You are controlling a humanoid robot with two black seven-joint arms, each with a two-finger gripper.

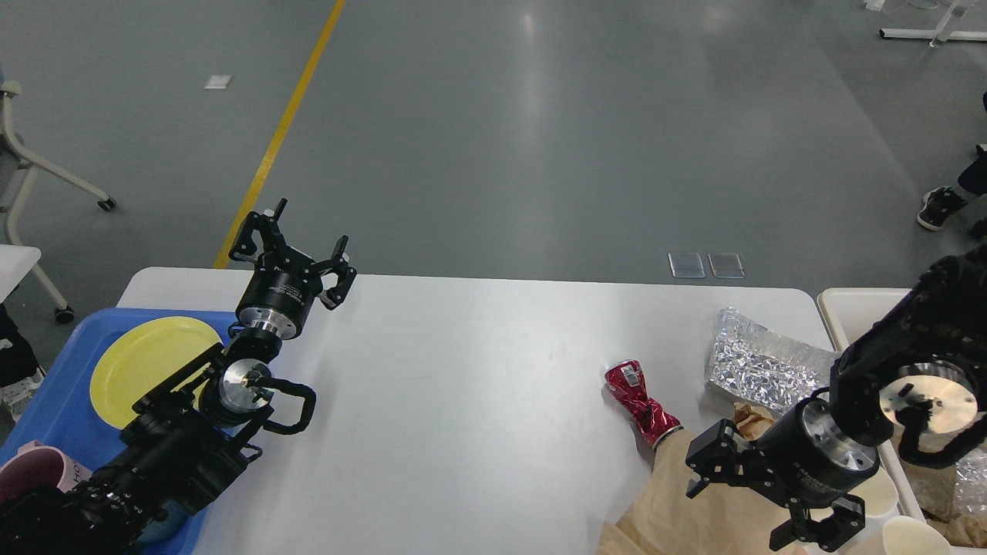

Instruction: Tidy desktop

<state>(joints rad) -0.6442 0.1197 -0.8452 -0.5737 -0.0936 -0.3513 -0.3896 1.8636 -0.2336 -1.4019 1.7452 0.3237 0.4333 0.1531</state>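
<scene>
My gripper will make the crushed red can (638,398) shift and turn when it lifts the bag, because the can's near end touches the brown paper bag's edge (670,438).
The white desktop (478,401) fills the lower half of the head view. My left gripper (293,243) stands open and empty above its far left corner. My right gripper (744,493) is open, low over a brown paper bag (678,509) at the near right. A crushed red can (640,401) lies just left of it. Behind lie a silver foil bag (763,370) and crumpled brown paper (752,416), partly hidden by my right arm.
A blue tray (69,401) at the left edge holds a yellow plate (146,362) and a pink cup (35,470). A cream-white bin (856,308) with trash stands at the right. Paper cups (914,536) sit near the right front corner.
</scene>
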